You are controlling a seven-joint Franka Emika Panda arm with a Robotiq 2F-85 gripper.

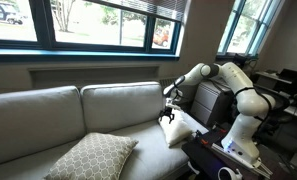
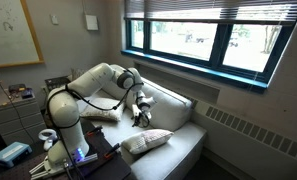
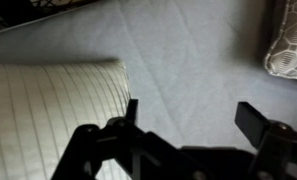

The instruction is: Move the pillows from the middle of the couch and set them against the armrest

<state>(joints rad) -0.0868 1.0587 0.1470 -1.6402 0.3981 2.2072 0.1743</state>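
My open fingers are hanging over the seat [image 3: 183, 100] next to the small white pillow, so my gripper should swing back over the pillow and pinch its striped cover [image 2: 148, 141].
The small white pillow [image 1: 181, 131] rests at the end of the couch [image 1: 48, 110] closest to the robot, where its armrest is mostly hidden behind the robot. My gripper [image 1: 169, 113] hangs above the bare seat beside this pillow, open, with nothing between its fingers. In the wrist view the white pillow [image 3: 48, 115] fills the left side, its edge next to one finger [image 3: 131, 110], and only bare seat [image 3: 188, 55] shows under the gripper [image 3: 193, 118]. The lattice pillow [image 1: 93, 155] lies flat on the seat in both exterior views [image 2: 146, 142] and shows at the wrist view's top right [image 3: 288, 45].
A grey cabinet [image 1: 210, 100] stands beyond the couch end, close behind the arm. Windows [image 1: 88, 25] run along the wall above the back cushions. The robot's base and a table with gear [image 2: 18, 150] sit beside the couch.
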